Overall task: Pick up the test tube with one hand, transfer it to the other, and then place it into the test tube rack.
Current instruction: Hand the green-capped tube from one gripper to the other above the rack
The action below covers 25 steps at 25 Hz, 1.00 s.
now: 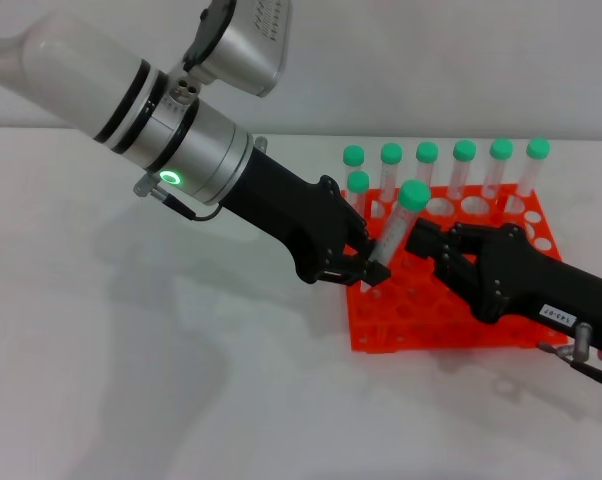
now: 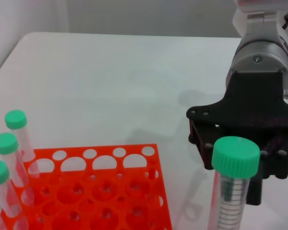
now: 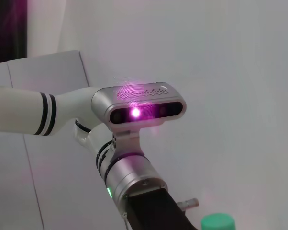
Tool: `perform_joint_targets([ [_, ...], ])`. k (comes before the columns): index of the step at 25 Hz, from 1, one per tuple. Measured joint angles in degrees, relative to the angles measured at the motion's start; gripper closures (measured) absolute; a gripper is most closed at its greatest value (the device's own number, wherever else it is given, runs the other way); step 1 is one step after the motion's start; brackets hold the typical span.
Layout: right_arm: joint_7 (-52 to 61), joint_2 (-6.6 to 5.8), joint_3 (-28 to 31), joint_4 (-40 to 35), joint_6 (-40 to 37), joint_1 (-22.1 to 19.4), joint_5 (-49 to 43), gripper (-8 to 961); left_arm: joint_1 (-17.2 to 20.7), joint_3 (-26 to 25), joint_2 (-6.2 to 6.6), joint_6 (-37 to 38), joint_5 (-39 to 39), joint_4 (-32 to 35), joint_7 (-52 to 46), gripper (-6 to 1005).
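Observation:
The tube's upper part (image 1: pixel 394 228) is standing short of the right gripper's fingers, so the left gripper should move it further in before the right gripper closes below the cap (image 1: pixel 402 213).
My left gripper (image 1: pixel 364 267), on the arm with the green ring, is shut on the lower end of the test tube (image 1: pixel 392 236). It holds the tube tilted above the orange-red test tube rack (image 1: pixel 436 325). The tube's mint-green cap (image 1: pixel 413 195) points up. My right gripper (image 1: pixel 428 246), black with a white label, is nearly shut just beside the tube's upper part. In the left wrist view the capped tube (image 2: pixel 232 191) stands in front of the right gripper (image 2: pixel 237 165). The cap also shows in the right wrist view (image 3: pixel 218 223).
Several identical capped tubes (image 1: pixel 427 165) stand in the rack's far rows; some show in the left wrist view (image 2: pixel 10 143) beside the rack (image 2: pixel 110 191). The rack sits on a white table (image 1: pixel 131 350).

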Motion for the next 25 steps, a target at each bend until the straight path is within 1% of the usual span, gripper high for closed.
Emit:
perform_joint_targets([
  [1,0.0,-0.07,0.0,0.0,-0.1,-0.1,0.0,926,0.0,0.0,-0.01,0.0,0.0,0.0,0.0,796],
  [4,0.0,-0.3,0.1,0.0,-0.6,-0.5,0.0,873,0.1,0.0,-0.01,0.2,0.0,0.0,0.0,796],
  [9,0.0,-0.27,0.4,0.0,-0.7,-0.9,0.0,784,0.1,0.0,-0.02,0.1,0.1,0.0,0.0,795],
  [15,0.3,0.09,0.1,0.0,-0.1,-0.1,0.0,560,-0.2,0.0,-0.02,0.0,0.2,0.8,0.0,795],
  [20,0.3,0.13,0.1,0.0,-0.1,0.1,0.0,348,-0.5,0.0,-0.01,-0.5,1.1,1.9,-0.1,794],
  [25,0.4,0.14,0.3,0.0,0.0,0.1,0.1,191,-0.7,0.0,-0.05,-1.4,1.9,3.0,-0.7,794],
])
